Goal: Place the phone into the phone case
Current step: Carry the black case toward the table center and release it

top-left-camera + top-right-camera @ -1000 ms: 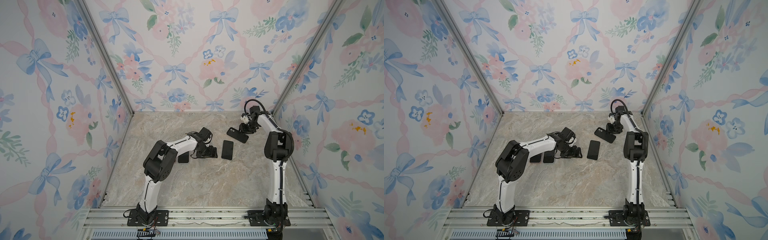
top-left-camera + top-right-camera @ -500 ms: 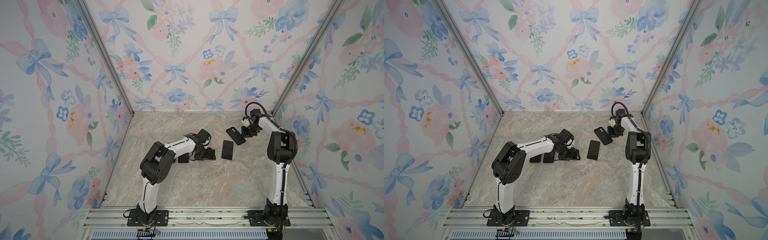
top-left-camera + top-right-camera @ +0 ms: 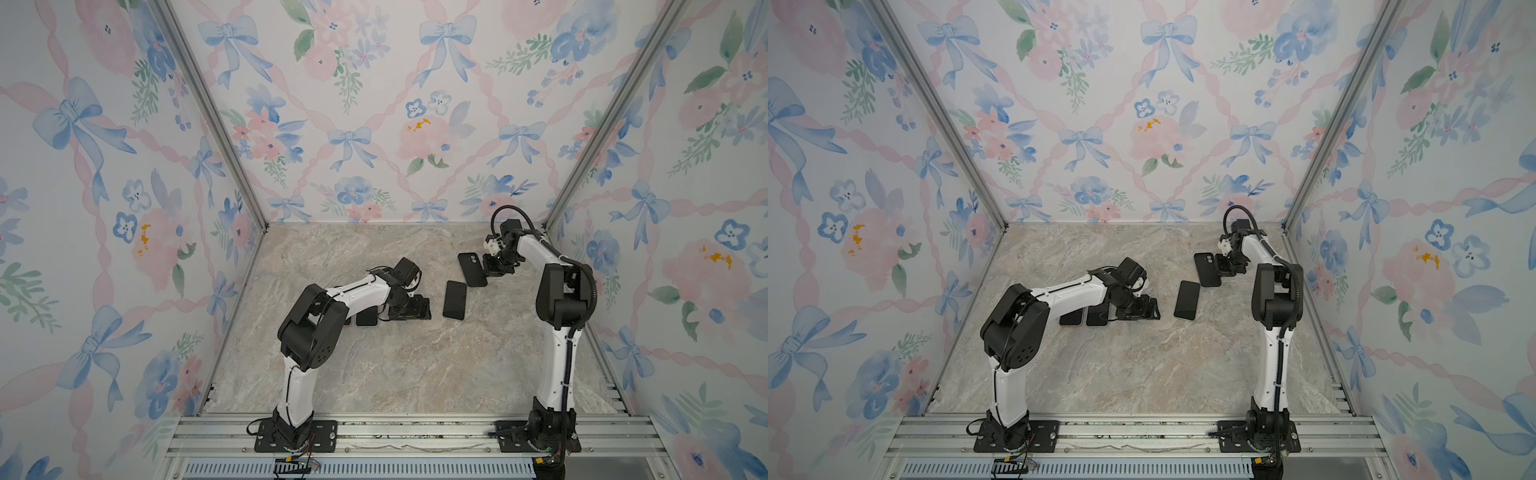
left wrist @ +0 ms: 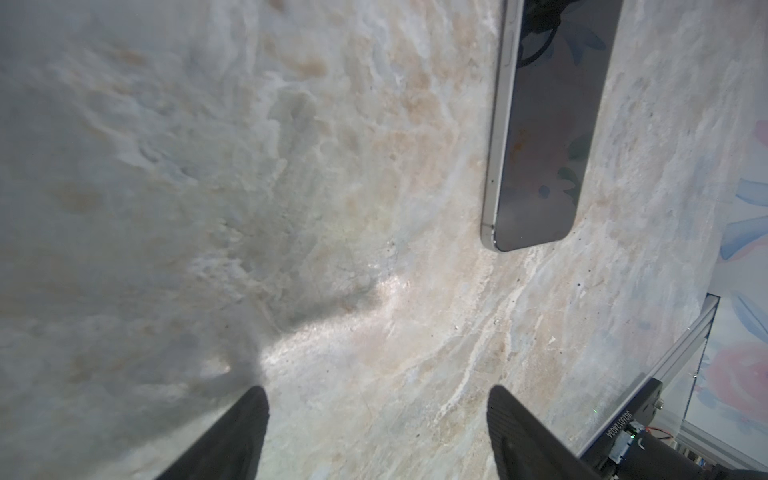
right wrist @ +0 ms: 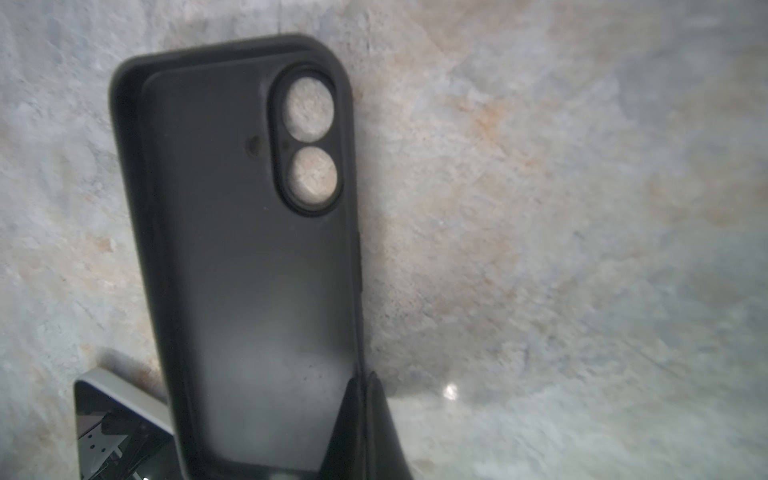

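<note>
The phone case's hollow side (image 3: 472, 271) faces up, so my right gripper should keep going to the clear marble (image 3: 427, 352) in front of the phones and let go of it flat there.
The black phone case (image 5: 249, 257) lies hollow side up at the back right of the floor, its two lens holes showing; in both top views it is a dark slab (image 3: 471, 269) (image 3: 1207, 270). My right gripper (image 5: 363, 380) (image 3: 491, 271) is shut on the case's thin side wall. A dark phone (image 3: 454, 300) (image 4: 540, 145) with a silver edge lies screen up just in front of the case; its corner (image 5: 116, 419) shows in the right wrist view. My left gripper (image 4: 378, 401) (image 3: 427, 311) is open, low over bare floor left of that phone, holding nothing.
Two more dark phones (image 3: 365, 318) (image 3: 1071, 318) lie side by side, partly under the left forearm. The marble floor (image 3: 395, 365) is boxed in by flowered walls with aluminium corner posts (image 3: 582, 166). A rail with the arm bases (image 3: 415, 432) runs along the front.
My right gripper has closed onto the case's side wall, and the case has shifted slightly. The left gripper stayed open and drifted a little to the left.
</note>
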`<control>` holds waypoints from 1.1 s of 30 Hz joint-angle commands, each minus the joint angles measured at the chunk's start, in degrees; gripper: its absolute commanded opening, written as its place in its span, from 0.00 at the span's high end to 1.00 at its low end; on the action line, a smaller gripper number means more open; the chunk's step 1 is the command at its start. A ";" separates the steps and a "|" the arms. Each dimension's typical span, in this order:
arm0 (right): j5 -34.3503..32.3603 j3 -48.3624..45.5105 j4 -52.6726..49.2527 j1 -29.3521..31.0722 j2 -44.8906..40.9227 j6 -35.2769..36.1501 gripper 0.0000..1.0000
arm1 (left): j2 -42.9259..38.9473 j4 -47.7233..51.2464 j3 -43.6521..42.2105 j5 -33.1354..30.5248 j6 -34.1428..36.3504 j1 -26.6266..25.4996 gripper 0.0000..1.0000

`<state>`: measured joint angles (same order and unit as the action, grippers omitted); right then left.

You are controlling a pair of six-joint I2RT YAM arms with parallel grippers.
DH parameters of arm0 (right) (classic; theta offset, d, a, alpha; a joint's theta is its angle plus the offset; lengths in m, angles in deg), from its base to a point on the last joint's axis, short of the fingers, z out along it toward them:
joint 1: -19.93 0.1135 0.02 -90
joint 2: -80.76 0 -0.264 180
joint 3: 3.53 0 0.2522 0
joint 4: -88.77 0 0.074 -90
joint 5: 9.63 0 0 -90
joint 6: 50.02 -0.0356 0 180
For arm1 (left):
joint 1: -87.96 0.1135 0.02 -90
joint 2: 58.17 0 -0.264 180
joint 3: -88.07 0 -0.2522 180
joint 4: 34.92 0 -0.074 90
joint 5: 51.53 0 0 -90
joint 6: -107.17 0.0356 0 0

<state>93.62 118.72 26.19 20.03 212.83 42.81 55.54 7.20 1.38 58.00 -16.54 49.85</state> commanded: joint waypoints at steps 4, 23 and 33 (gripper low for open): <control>0.27 -4.95 1.29 0.92 -8.35 -3.64 1.00 | -4.71 0.49 -1.18 -1.45 -1.53 -0.12 0.17; -9.30 -42.28 9.17 23.47 -36.93 -21.20 1.00 | -17.62 -1.76 -12.82 -6.11 -4.54 -0.05 0.17; -12.52 -45.91 10.03 39.25 -39.69 -32.69 1.00 | -22.48 -5.07 -18.89 -5.58 -5.10 1.97 0.16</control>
<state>83.20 72.66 35.85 57.17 174.71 14.42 35.24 3.92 -16.76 52.58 -21.05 50.97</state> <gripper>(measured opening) 0.046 0.837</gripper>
